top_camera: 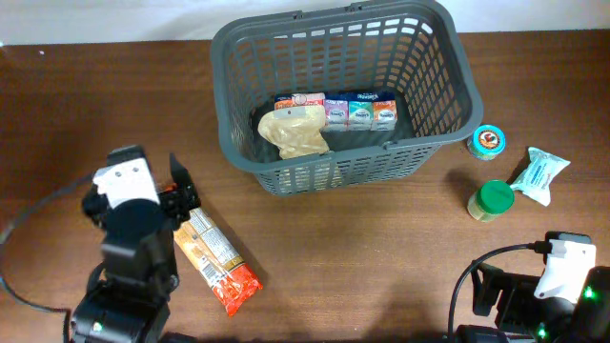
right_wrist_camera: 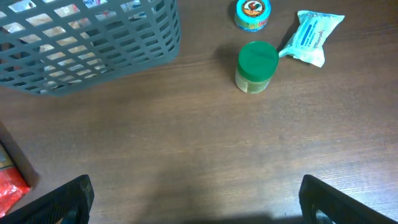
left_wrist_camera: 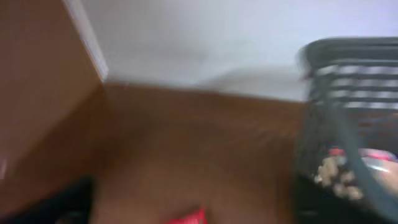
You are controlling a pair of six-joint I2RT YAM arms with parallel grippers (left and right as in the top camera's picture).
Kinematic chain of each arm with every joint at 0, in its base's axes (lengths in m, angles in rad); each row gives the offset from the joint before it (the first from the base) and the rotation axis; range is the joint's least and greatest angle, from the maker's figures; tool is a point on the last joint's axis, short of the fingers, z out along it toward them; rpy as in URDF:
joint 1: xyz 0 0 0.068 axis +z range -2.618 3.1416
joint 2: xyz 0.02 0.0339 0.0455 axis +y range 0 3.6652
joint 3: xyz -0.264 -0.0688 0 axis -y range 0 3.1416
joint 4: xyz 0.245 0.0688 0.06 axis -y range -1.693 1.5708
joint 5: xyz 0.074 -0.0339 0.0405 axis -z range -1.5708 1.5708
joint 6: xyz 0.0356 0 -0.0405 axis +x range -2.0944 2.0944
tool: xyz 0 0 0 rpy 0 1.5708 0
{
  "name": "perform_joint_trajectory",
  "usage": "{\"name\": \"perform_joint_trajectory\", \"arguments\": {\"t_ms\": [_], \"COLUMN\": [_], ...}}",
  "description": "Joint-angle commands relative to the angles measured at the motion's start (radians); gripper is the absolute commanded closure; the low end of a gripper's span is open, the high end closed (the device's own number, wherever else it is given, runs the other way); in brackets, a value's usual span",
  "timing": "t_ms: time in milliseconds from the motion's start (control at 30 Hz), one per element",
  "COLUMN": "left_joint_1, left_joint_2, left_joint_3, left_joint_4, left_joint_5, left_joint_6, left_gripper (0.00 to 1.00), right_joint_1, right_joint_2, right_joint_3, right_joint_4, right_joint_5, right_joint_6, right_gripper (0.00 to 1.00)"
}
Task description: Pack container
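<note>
The snack pack is closer than the wall that my left gripper is pointing at, so I should pull back, tilt the gripper down and grab the snack pack's upper red end.
The dark grey slotted container stands at the back middle of the table. It holds a tan bag and a row of small cartons. It also shows in the right wrist view and, blurred, in the left wrist view. My left gripper is open at the near left, at the upper end of an orange and red snack pack. The pack's red tip shows between the fingers. My right gripper is open and empty over bare table at the near right.
To the right of the container lie a small blue-rimmed tin, a green-lidded jar and a white and blue packet. They also show in the right wrist view: tin, jar, packet.
</note>
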Motion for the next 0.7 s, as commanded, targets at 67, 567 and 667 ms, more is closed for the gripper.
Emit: {"name": "perform_joint_trajectory", "arguments": {"t_ms": [67, 567, 667], "left_joint_1": [0.002, 0.041, 0.137], "left_joint_2": [0.021, 0.075, 0.153], "left_joint_3": [0.007, 0.186, 0.326], "left_joint_4": [-0.024, -0.186, -0.381], "left_joint_5": [-0.11, 0.029, 0.038], "left_joint_6": [-0.373, -0.614, -0.7], "left_gripper": [0.01, 0.01, 0.01], "right_joint_1": [0.005, 0.005, 0.005], "right_joint_2": [0.003, 0.003, 0.003], "right_joint_3": [0.003, 0.003, 0.003], "right_joint_4": [0.004, 0.004, 0.004], "right_joint_5": [-0.006, -0.005, -0.006], "right_joint_6": [-0.007, -0.007, -0.007], "right_gripper": [0.01, 0.01, 0.01]}}
